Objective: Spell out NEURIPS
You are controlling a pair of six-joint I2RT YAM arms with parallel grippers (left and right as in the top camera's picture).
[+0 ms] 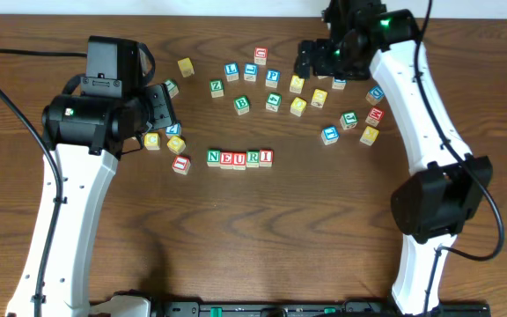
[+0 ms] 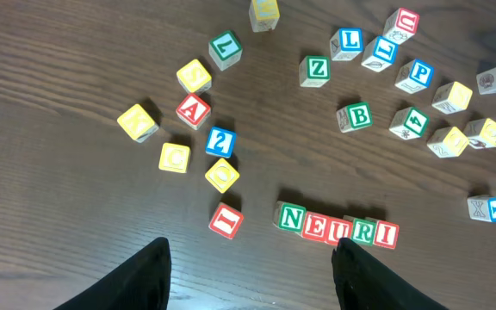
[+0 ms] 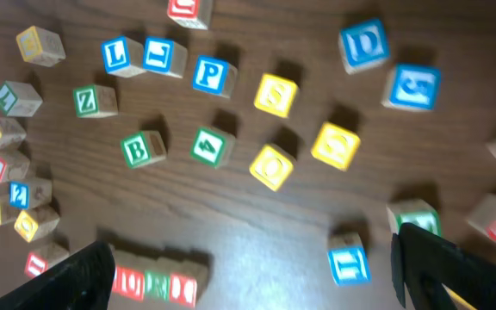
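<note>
The blue P cube is clear of its blue and yellow neighbours, so my right gripper should keep going toward the P cube until its fingers are on both sides of it.
A row of wooden cubes reading N, E, U, R, I lies mid-table, also in the left wrist view as the row and blurred in the right wrist view as the row. The blue P cube sits loose behind it, among other cubes; it shows as the P cube and the P cube. A yellow-faced cube lies just right of P. My left gripper hovers left of the row, open and empty. My right gripper hangs open above the back cubes, holding nothing.
Loose cubes lie scattered: green Z, green B, blue L, a spare red I, and a left cluster by my left gripper. More cubes lie at the right, near the right arm.
</note>
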